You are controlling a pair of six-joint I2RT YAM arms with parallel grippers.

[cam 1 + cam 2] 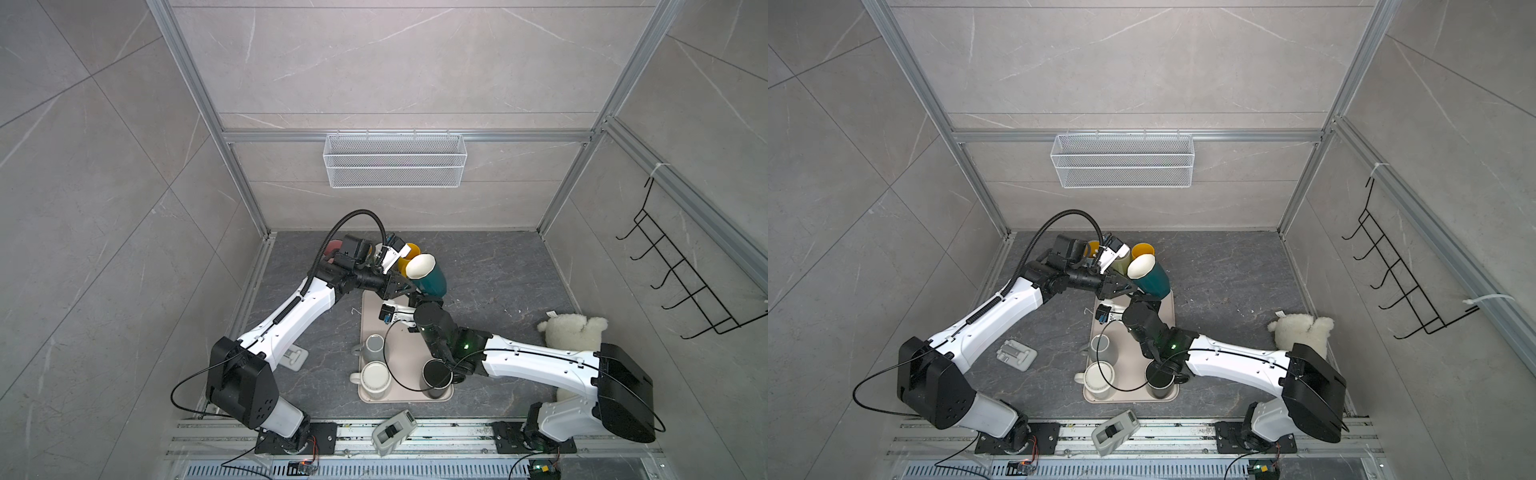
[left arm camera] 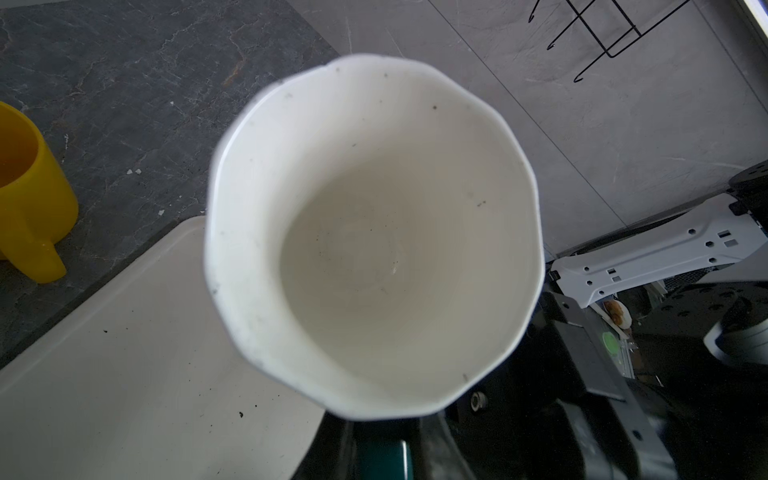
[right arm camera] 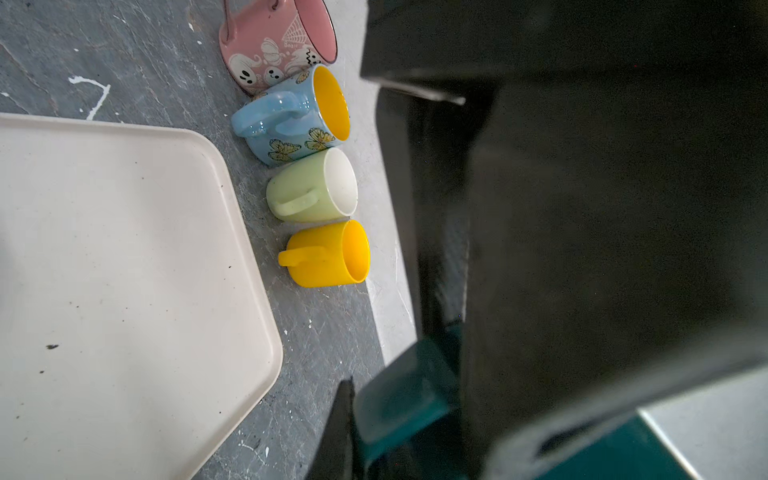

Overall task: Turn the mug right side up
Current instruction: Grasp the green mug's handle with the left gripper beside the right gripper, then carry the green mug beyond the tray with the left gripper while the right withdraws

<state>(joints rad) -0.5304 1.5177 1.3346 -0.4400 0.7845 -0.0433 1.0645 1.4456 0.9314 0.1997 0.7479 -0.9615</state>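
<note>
Both my grippers are holding the mug's teal handle (image 2: pixel 384 459), so next I open my right gripper and move it away before my left gripper stands the mug behind the tray (image 1: pixel 441 259).
The mug (image 1: pixel 432 280) (image 1: pixel 1152 280) is teal outside and white inside. It hangs tilted above the far end of the beige tray (image 1: pixel 370 316), its mouth turned up and to the left. In the left wrist view its white inside (image 2: pixel 374 249) takes up the centre of the picture. My left gripper (image 1: pixel 405 286) (image 1: pixel 1125 286) (image 2: pixel 382 453) comes in from the left, its fingers pressed on a teal part under the rim. From the near side my right gripper (image 1: pixel 419 297) (image 1: pixel 1140 297) (image 3: pixel 403 419) is shut on the teal handle (image 3: pixel 407 395).
A grey mug (image 1: pixel 374 347), a white mug (image 1: pixel 375 378) and a black mug (image 1: pixel 437 376) stand on the tray's near half. Behind the tray stand yellow (image 3: pixel 328 255), green (image 3: pixel 311 187), blue (image 3: pixel 291 116) and pink (image 3: pixel 274 41) mugs. A plush toy (image 1: pixel 573 332) sits at the right.
</note>
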